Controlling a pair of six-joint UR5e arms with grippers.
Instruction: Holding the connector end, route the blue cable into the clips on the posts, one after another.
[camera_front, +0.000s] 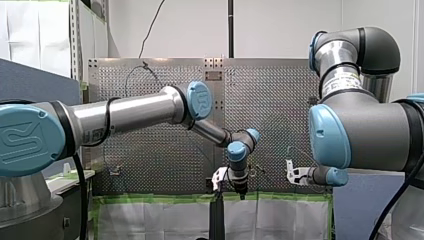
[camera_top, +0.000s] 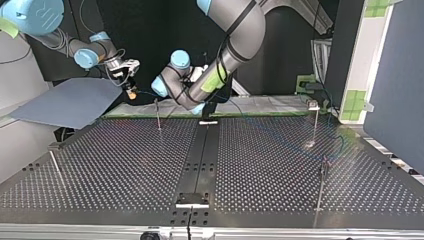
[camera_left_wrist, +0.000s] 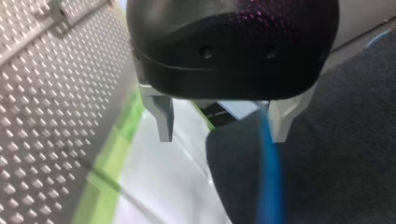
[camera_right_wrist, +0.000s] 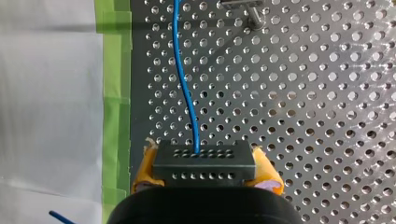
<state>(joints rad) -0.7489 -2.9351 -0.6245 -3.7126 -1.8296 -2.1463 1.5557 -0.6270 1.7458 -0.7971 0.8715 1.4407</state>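
Note:
The blue cable (camera_right_wrist: 177, 51) comes out of the connector block in a smooth, shallow arc (camera_right_wrist: 189, 102), so it will bend in a gentle curve when I carry it.
My right gripper (camera_right_wrist: 205, 164) is shut on a dark connector block (camera_right_wrist: 204, 173) between its yellow pads. The blue cable (camera_right_wrist: 184, 88) leaves the block and runs ahead over the perforated table toward a post (camera_right_wrist: 254, 13). In the top view this gripper (camera_top: 131, 90) hangs above the table's far edge at the left, near a thin post (camera_top: 158, 114). My left gripper (camera_left_wrist: 224, 137) stands open, its metal fingers (camera_left_wrist: 164, 125) wide apart. The blue cable (camera_left_wrist: 271, 177) passes between them, close to one finger and not pinched. In the front view it (camera_front: 241, 192) points down at the middle.
More thin posts stand on the table (camera_top: 316, 122) (camera_top: 322, 186) (camera_top: 55, 167). A faint stretch of blue cable (camera_top: 272, 132) crosses the table's right half. A grey panel (camera_top: 70, 102) lies at the top view's left, green tape (camera_top: 150, 116) along the far edge, and a dark rail (camera_top: 200, 160) down the middle.

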